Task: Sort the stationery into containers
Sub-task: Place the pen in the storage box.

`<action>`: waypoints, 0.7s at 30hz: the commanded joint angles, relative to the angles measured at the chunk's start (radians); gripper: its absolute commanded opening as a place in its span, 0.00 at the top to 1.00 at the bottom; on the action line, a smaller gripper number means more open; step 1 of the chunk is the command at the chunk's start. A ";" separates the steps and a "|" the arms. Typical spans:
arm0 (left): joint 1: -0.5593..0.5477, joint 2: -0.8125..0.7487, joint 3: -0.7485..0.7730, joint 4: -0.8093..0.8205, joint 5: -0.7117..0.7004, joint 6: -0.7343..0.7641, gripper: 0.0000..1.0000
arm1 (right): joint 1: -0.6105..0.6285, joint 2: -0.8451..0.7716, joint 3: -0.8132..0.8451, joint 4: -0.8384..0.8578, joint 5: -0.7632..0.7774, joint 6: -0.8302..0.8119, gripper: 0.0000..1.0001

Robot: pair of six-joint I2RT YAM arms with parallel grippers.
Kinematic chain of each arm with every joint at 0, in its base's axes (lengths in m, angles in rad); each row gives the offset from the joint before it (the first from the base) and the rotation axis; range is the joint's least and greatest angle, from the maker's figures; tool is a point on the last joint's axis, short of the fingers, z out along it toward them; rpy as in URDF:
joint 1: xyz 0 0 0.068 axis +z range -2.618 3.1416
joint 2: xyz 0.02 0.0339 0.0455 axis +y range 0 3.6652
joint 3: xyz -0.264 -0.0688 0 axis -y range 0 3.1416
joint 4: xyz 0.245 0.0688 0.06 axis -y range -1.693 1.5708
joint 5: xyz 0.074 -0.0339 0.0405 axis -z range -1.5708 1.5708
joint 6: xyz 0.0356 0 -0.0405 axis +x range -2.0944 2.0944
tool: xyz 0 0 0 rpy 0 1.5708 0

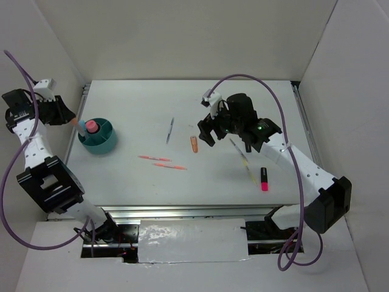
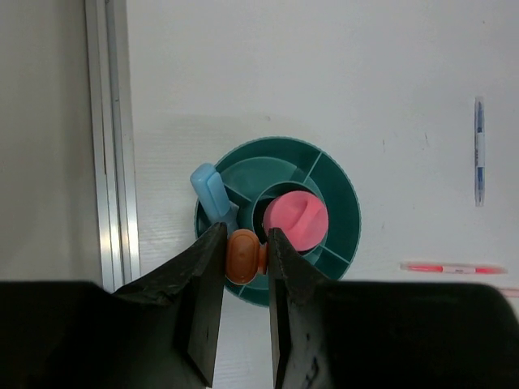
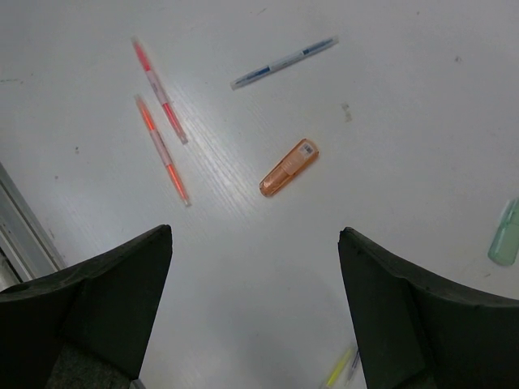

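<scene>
My left gripper should next lower the orange marker (image 2: pixel 242 258), which is end-down beside the blue marker, into the blue marker's compartment (image 2: pixel 233 217) and let go of it there.
The teal tub (image 1: pixel 110 141) stands at the table's left, with a pink-capped tube (image 1: pixel 91 126) upright in its middle. In the left wrist view my left gripper (image 2: pixel 246 237) is shut on an orange marker (image 2: pixel 243 258), held end-on over the tub's (image 2: pixel 340 203) near-left rim, beside a blue marker (image 2: pixel 212 190) standing in a compartment and the pink cap (image 2: pixel 296 220). My right gripper (image 1: pixel 208 132) is open and empty above the table's middle. Below it (image 3: pixel 255 235) lies a stubby orange highlighter (image 3: pixel 289 167), also in the top view (image 1: pixel 194 144).
A blue-white pen (image 1: pixel 170 129) and two pink-orange pens (image 1: pixel 155 158) (image 1: pixel 170 165) lie left of centre. A yellow pen (image 1: pixel 243 159) and a pink highlighter (image 1: pixel 264 179) lie at the right. A pale green item (image 3: pixel 504 233) shows at the right wrist view's edge.
</scene>
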 commanded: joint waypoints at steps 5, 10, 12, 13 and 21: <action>-0.042 0.036 -0.021 0.142 -0.038 0.016 1.00 | -0.006 0.022 0.063 -0.030 -0.017 -0.008 0.11; -0.045 0.060 -0.039 0.162 -0.050 0.023 1.00 | -0.003 0.038 0.078 -0.035 -0.023 -0.010 0.11; -0.045 0.062 -0.059 0.179 -0.052 0.019 1.00 | 0.001 0.044 0.082 -0.036 -0.025 -0.010 0.11; -0.045 0.059 -0.065 0.180 -0.055 0.021 0.96 | -0.001 0.050 0.086 -0.038 -0.025 -0.010 0.11; -0.042 0.034 -0.148 0.209 -0.018 0.003 0.64 | 0.042 0.099 0.081 -0.004 -0.066 -0.014 0.16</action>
